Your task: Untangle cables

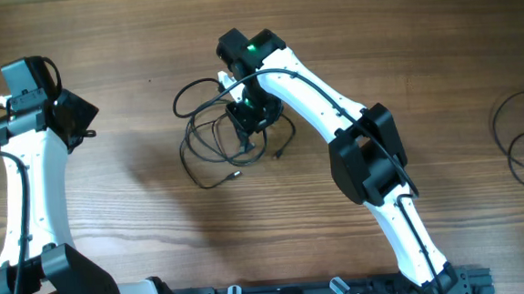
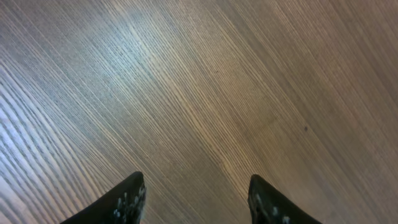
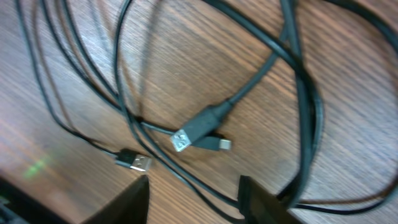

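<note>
The cables cross each other in a tangle of loops [image 1: 213, 124]. Next, my right gripper grabs one cord, lifts it free and brings it over to the separate cord loop [image 1: 510, 155].
The cables [image 1: 208, 135] are thin black cords lying in a loose tangle of loops on the wooden table, left of centre. My right gripper [image 1: 248, 119] hangs over the tangle's right side. In the right wrist view its fingers [image 3: 194, 190] are open just above the cords [image 3: 124, 93], with nothing held; a USB plug [image 3: 135, 162] and a larger plug [image 3: 196, 129] with a small tip beside it lie in front of them. My left gripper [image 1: 78, 113] is far left, away from the cables, open over bare wood [image 2: 196, 186].
Another black cord loop [image 1: 522, 138] lies at the table's right edge. The arm bases and a black rail [image 1: 326, 293] sit along the front edge. The right arm's own thicker cable runs along its white links.
</note>
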